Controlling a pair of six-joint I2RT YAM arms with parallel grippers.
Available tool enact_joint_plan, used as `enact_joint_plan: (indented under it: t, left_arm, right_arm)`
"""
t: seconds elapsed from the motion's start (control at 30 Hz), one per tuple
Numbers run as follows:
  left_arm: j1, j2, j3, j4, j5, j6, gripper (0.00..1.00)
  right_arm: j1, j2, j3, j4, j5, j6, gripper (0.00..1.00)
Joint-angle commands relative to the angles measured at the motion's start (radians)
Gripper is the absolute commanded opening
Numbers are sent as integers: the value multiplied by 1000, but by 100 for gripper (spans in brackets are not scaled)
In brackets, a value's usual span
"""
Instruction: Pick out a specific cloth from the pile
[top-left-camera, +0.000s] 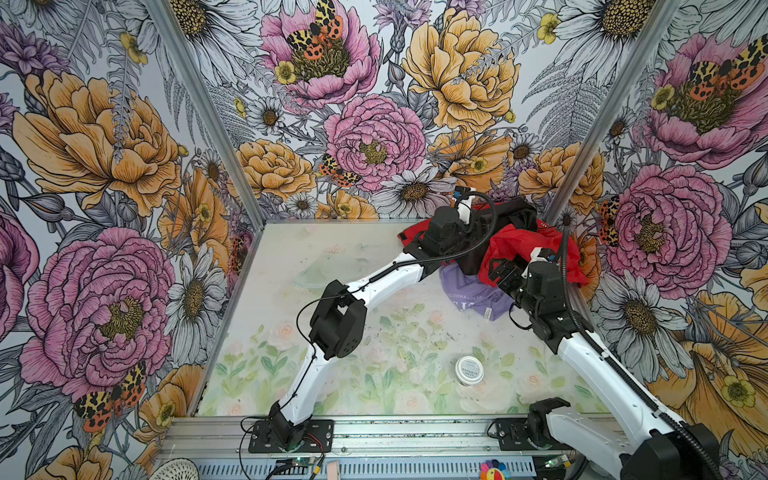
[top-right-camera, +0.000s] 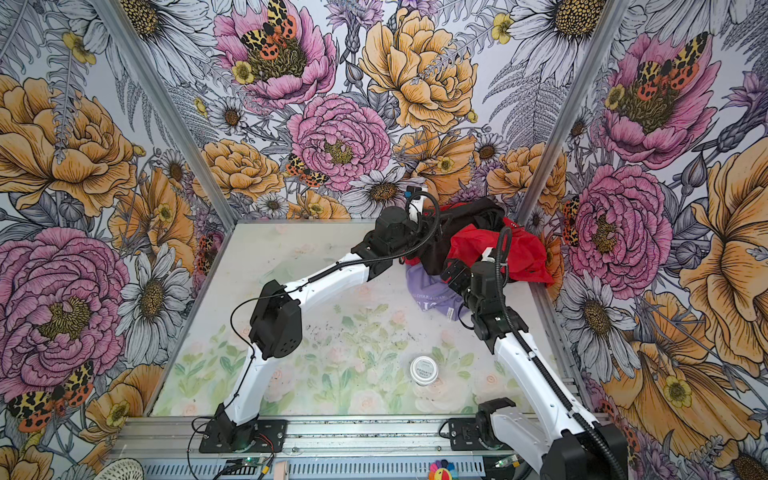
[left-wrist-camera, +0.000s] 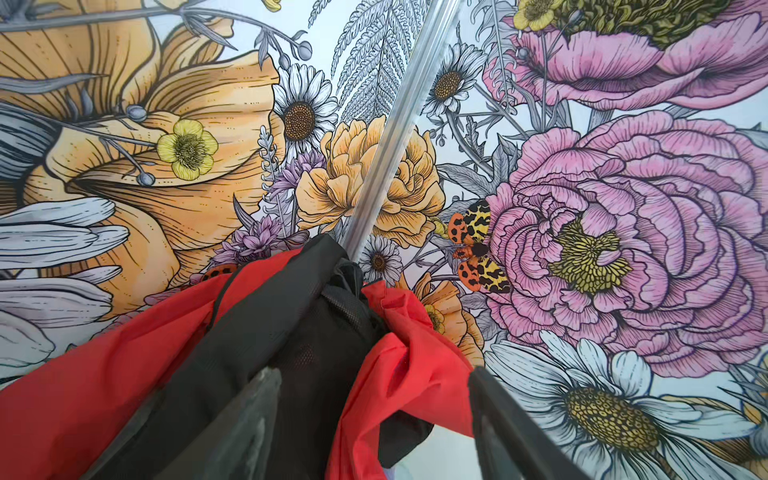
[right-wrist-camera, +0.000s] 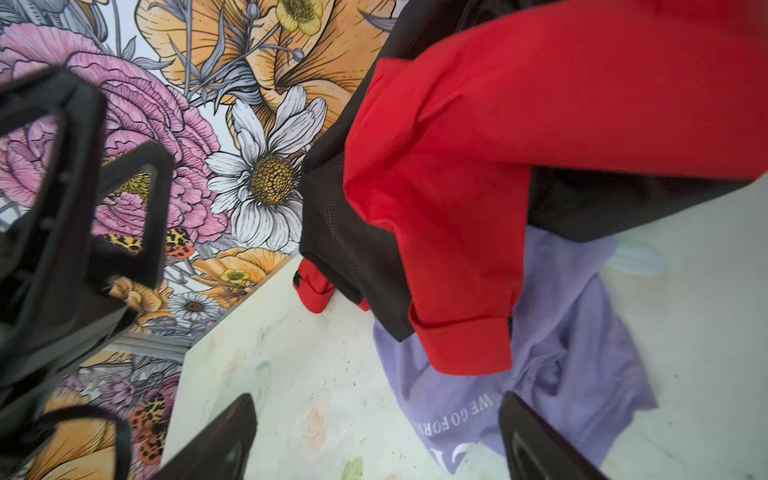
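Observation:
The red sleeve is on top of the lavender cloth's far part (top-left-camera: 454, 272), so my right gripper needs to keep the red sleeve back (top-left-camera: 494, 254) while my left gripper pulls the cloth out.
The pile sits in the back right corner in both top views. Its bright red jacket (top-left-camera: 523, 245) (top-right-camera: 494, 245) is tangled with a black mesh garment (top-left-camera: 515, 214) (left-wrist-camera: 291, 311). The lavender cloth (top-left-camera: 469, 293) (top-right-camera: 428, 291) (right-wrist-camera: 573, 332), with white lettering, lies flat on the table, its far part under the red sleeve (right-wrist-camera: 465, 345). My left gripper (left-wrist-camera: 374, 374) is open at the pile's left side, with red and black fabric hanging loose between its fingers. My right gripper (top-left-camera: 500, 270) (right-wrist-camera: 376, 401) hangs open above the cloth's lettered edge, gripping nothing.
A white-lidded round tin (top-left-camera: 468, 370) stands on the table (top-left-camera: 374, 332) near the front. A pale patch of the table's printed pattern (top-left-camera: 328, 266) lies left of the left forearm. The metal corner post (top-left-camera: 582, 124) and flowered walls stand right behind the pile.

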Motion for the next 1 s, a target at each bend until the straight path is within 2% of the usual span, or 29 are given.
enact_joint_plan:
  t: [0.0,0.1,0.17,0.33,0.47,0.63,0.7,0.83,0.9,0.97]
  left_arm:
    - [23,-106,-139,67,21,17,74]
    - [36,-214,-291,73,0,67,75]
    - [36,-276,-382,64,-8,137,80]
    - [32,-354,-553,19,-18,228,82]
    - [13,-366,-637,15,-18,282,82]
    - [-14,-324,-655,-26,31,324,82]
    - [-25,-298,-657,-26,45,329,82]
    - [-50,-228,-632,-49,46,351,81]
    - [-64,-186,-599,-82,46,361,81]
    - [-78,-147,-573,-98,40,362,80]
  right_arm:
    - [-63,118,124,-103,54,-125,99]
    - [-88,251,231,-125,28,-193,99]
    - [-88,335,305,-136,4,-224,99]
    - [-85,543,455,-161,1,-259,99]
    - [-57,665,546,-160,6,-289,99]
    - [-52,806,632,-166,-6,-299,98]
    - [-54,849,651,-166,-15,-295,86]
    - [-60,923,683,-164,-51,-284,50]
    - [-59,935,688,-162,-63,-287,30]
    - [-59,927,686,-161,-72,-290,14]
